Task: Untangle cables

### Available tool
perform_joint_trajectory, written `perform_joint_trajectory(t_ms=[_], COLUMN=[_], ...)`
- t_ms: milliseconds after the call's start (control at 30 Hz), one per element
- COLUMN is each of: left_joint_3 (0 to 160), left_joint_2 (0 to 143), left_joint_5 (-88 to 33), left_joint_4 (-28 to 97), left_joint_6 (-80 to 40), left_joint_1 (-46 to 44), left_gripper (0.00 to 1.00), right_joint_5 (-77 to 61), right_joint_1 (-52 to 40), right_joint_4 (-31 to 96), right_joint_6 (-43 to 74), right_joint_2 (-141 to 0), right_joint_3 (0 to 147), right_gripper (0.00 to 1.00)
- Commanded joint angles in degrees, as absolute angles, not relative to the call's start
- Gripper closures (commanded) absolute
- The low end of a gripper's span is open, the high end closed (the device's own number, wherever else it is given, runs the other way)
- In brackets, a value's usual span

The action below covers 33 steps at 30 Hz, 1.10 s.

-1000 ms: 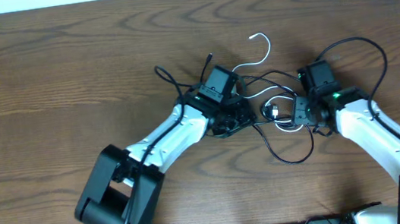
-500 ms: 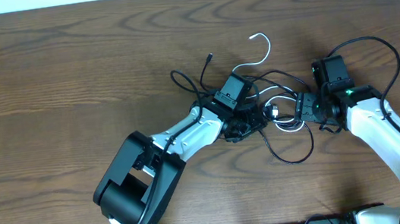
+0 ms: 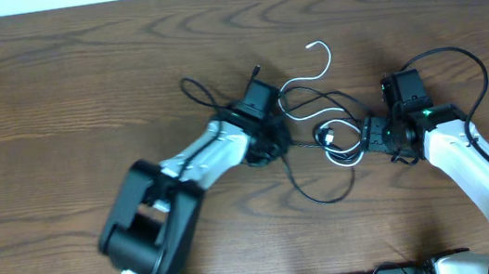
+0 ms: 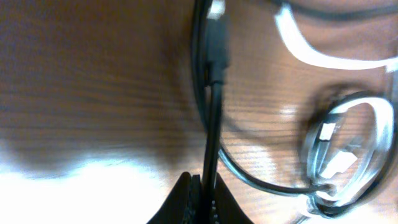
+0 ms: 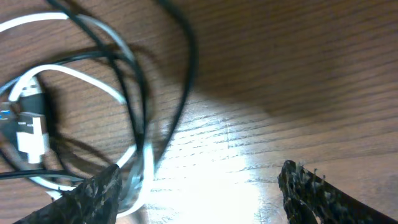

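The black cable in my left gripper goes into the white coil. I should hold the coil's edge with my right gripper while my left gripper pulls away.
The cables lie tangled mid-table between my two grippers. A white cable hooks away at the far side and coils into loops, and black cables loop around them. My left gripper is shut on a black cable whose plug lies straight ahead. The white coil sits to its right. My right gripper stands open at the coil's right edge. In the right wrist view the gripper holds nothing, and the white loop lies beside its left fingertip.
A white plug rests inside the coil. The right arm's own thick black wire arcs above its wrist. The wooden table stretches wide to the left and far side.
My left gripper has shut on a black cable and drawn back to the left, dragging the black loop with it. The right gripper has opened a little wider.
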State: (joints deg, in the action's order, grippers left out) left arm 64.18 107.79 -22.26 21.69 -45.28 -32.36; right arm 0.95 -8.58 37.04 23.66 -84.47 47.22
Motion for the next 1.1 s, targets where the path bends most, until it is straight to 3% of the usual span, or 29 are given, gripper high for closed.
perform_joint_trajectory(t_ms=[0, 167, 400, 1067], left_joint_3=[64.4, 64.4, 64.3, 64.3], left_joint_2=[98.8, 89.1, 85.7, 85.7], left_joint_5=[-21.4, -21.4, -21.3, -0.8], left_joint_4=[23.9, 27.8, 29.6, 44.7], left_joint_6=[-38.0, -37.5, -37.5, -35.6], left_joint_1=[-28.9, -27.7, -29.4, -29.5], left_gripper=[0.92, 0.92, 0.92, 0.93], right_joint_5=[-3.4, -10.1, -14.6, -4.9], right_joint_1=[-8.1, -8.2, -10.9, -17.5], right_joint_4=[37.1, 36.8, 33.6, 19.8], right_joint_6=[23.1, 23.3, 25.4, 39.1], right_joint_2=[-83.5, -83.5, -83.6, -83.6], right_joint_3=[48.2, 48.2, 47.9, 38.9], right_gripper=[0.23, 0.32, 0.35, 0.46])
